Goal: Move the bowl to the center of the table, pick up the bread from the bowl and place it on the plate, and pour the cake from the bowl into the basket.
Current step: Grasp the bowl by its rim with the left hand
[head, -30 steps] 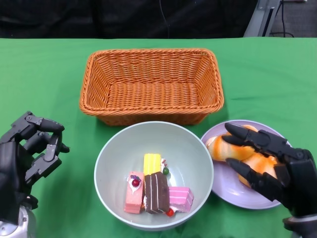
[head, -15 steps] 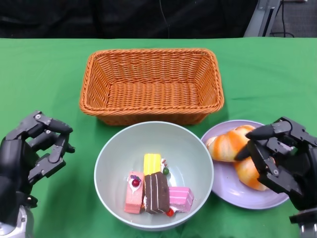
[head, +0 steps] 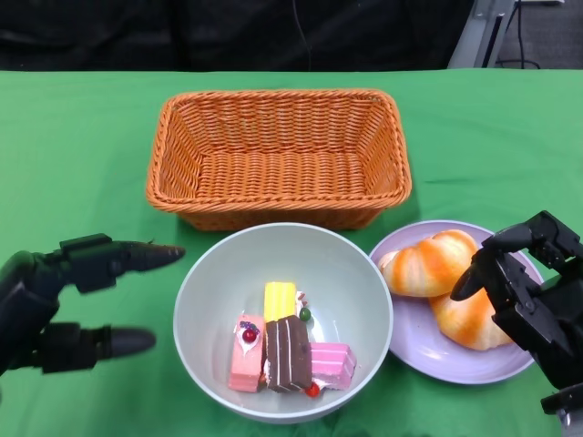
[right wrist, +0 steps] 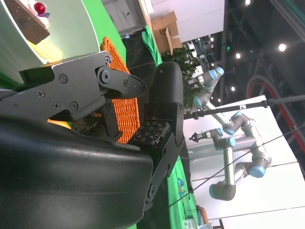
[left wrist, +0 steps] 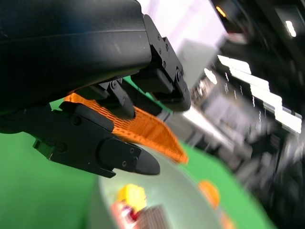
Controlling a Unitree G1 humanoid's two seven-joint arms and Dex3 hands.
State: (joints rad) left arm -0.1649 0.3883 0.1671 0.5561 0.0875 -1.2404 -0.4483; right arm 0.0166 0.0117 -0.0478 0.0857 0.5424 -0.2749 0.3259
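The cake slices (head: pixel 290 350) are resting loose against the bowl's smooth, sloping side (head: pixel 214 305), so I expect all of them to tumble out into the basket as I pour.
A pale grey-green bowl (head: pixel 360 282) stands mid-table near the front edge and holds several cake slices (head: pixel 288 350): yellow, pink, chocolate. To its right two orange bread rolls (head: pixel 428 264) lie on a lilac plate (head: pixel 414 350). Behind the bowl stands the empty wicker basket (head: pixel 278 155). My left hand (head: pixel 68 300) hangs open just left of the bowl, fingers stretched toward its rim and apart from it. My right hand (head: pixel 528 296) hovers at the plate's right edge with fingers curled and holds nothing. The bowl (left wrist: pixel 181 200) and basket (left wrist: pixel 143 131) also show in the left wrist view.
Green cloth (head: pixel 82 155) covers the table around the basket. The basket's near wall almost touches the bowl's far rim. In the right wrist view the basket (right wrist: pixel 121 112) shows behind the fingers, and robot arms (right wrist: pixel 233 157) stand far off in the room.
My left hand has opened out and reached right toward the bowl's rim. My right hand has let go of the bread and drawn back to the plate's right edge.
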